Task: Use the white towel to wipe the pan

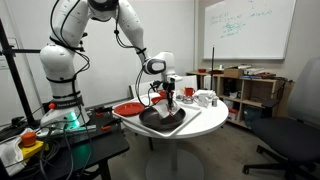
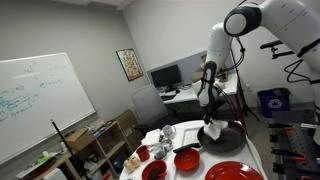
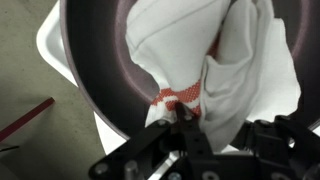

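Note:
I should lower my raised gripper, since the white towel hangs loosely below it, and press the bunched towel against the pan's bottom (image 1: 160, 120) before I wipe across.
The pan (image 3: 100, 60) is a wide black round pan on the white round table (image 1: 205, 122), also seen in both exterior views, pan (image 1: 160, 120) and pan (image 2: 222, 135). The white towel (image 3: 210, 55), with a red checked band, hangs bunched into the pan and fills much of the wrist view. My gripper (image 3: 183, 118) comes in from the bottom of the wrist view and is shut on the towel's edge near the red band. In an exterior view the gripper (image 1: 168, 103) points straight down over the pan with the towel (image 1: 166, 112) under it.
A flat red plate (image 1: 128, 108) lies beside the pan, the same plate (image 2: 235, 171) at the near table edge. A red bowl (image 2: 187, 158), another red dish (image 2: 153, 169) and white mugs (image 1: 205, 98) stand on the table. Shelves, a whiteboard and chairs surround it.

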Robot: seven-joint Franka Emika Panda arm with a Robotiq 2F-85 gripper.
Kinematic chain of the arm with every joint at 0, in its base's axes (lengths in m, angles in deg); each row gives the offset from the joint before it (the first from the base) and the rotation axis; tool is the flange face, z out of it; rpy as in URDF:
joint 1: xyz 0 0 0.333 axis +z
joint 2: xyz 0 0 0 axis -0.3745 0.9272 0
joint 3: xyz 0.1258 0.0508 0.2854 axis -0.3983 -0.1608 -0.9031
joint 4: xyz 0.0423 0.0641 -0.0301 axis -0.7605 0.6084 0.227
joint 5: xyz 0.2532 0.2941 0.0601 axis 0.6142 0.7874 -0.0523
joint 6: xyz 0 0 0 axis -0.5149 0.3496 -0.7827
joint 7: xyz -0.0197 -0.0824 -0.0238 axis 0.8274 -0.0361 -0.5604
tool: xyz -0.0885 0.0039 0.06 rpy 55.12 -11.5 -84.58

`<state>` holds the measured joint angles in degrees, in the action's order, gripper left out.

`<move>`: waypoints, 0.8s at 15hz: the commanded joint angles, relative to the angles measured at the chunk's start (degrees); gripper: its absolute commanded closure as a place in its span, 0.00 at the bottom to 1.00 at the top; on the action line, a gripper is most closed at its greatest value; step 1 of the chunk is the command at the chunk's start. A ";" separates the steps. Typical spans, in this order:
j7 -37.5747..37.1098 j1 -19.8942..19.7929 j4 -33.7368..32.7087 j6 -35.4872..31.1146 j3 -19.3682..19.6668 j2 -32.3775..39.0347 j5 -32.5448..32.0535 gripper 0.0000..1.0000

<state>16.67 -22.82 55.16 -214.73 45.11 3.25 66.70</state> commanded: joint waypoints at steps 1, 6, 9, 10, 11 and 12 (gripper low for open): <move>-1.69 1.08 -0.89 1.10 0.89 0.80 -1.93 0.97; -0.08 0.66 -0.21 3.93 -0.26 2.26 -2.13 0.97; 0.72 -0.10 -1.09 7.09 -1.09 4.35 -1.71 0.97; 0.54 -0.05 -1.50 6.68 -0.95 5.24 -1.83 0.97; 0.13 -0.05 -2.47 6.59 -0.75 6.30 -1.76 0.97; 0.26 -0.37 -3.48 6.86 -0.86 7.18 -1.43 0.97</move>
<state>17.00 -22.52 54.94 -209.29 44.41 7.78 65.94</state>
